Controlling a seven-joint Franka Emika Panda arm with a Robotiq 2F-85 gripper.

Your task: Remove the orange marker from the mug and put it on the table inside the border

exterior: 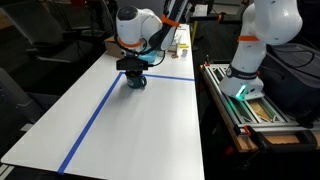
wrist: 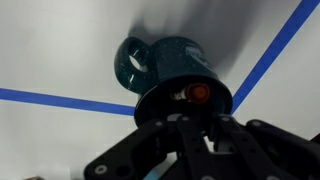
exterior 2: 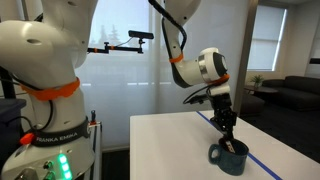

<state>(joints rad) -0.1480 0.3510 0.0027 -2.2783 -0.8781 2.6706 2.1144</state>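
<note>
I should open my gripper, move toward the marker and close around it, because the orange marker's end (wrist: 198, 93) leans by the mug's rim (wrist: 192, 79), ahead of my gripper's fingers.
A dark teal mug (wrist: 163, 58) stands on the white table (exterior: 150, 125) next to the blue tape border (wrist: 50, 100), and shows in both exterior views (exterior: 135, 83) (exterior 2: 230, 158). The orange marker (wrist: 198, 92) stands inside the mug; only its round end shows in the wrist view. My gripper (wrist: 198, 110) reaches down at a slant into the mug's mouth, with its fingers drawn close together around the marker. It also shows in both exterior views (exterior: 134, 72) (exterior 2: 231, 143). The marker shows in the second exterior view.
The blue tape (exterior: 100, 110) marks a rectangle on the table. Boxes (exterior: 178, 42) stand at the table's far end. My own arm's base (exterior: 262, 40) and a metal rack (exterior: 250, 108) stand beside the table. That arm's base (exterior 2: 62, 155) fills the foreground.
</note>
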